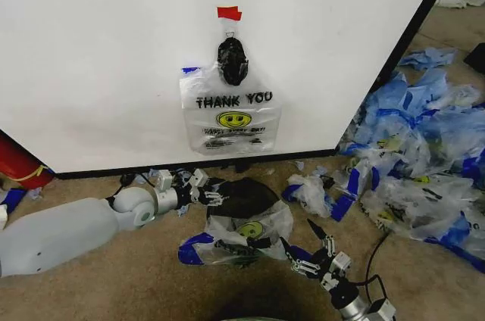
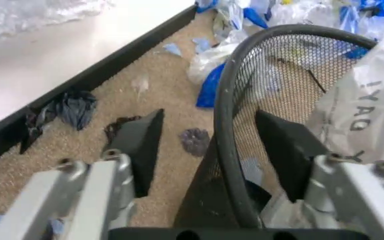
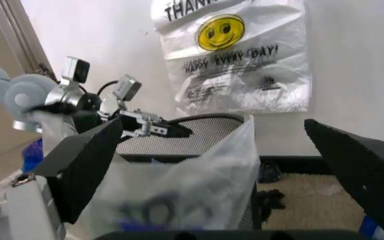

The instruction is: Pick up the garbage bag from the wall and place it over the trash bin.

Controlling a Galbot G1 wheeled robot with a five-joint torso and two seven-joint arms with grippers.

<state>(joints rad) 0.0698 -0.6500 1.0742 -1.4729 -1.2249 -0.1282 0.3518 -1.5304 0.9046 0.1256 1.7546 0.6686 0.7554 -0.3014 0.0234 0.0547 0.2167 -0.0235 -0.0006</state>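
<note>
My gripper is about to turn the trash bin, and the clear smiley bag will swing along, because it hangs over the trash bin's near side and down inside the trash bin.
The garbage bag, clear with "THANK YOU" and a yellow smiley, hangs flat on the white wall under a piece of red tape. On the carpet below stands the black mesh trash bin. A similar clear smiley bag is draped over its near side. My left gripper is open, with the bin's rim between its fingers. My right gripper is open at the draped bag's near side.
A glossy black bundle hangs above the garbage bag. A big heap of blue-and-clear bags covers the floor to the right. A red object lies at the far left. Dark scraps lie along the wall's black base strip.
</note>
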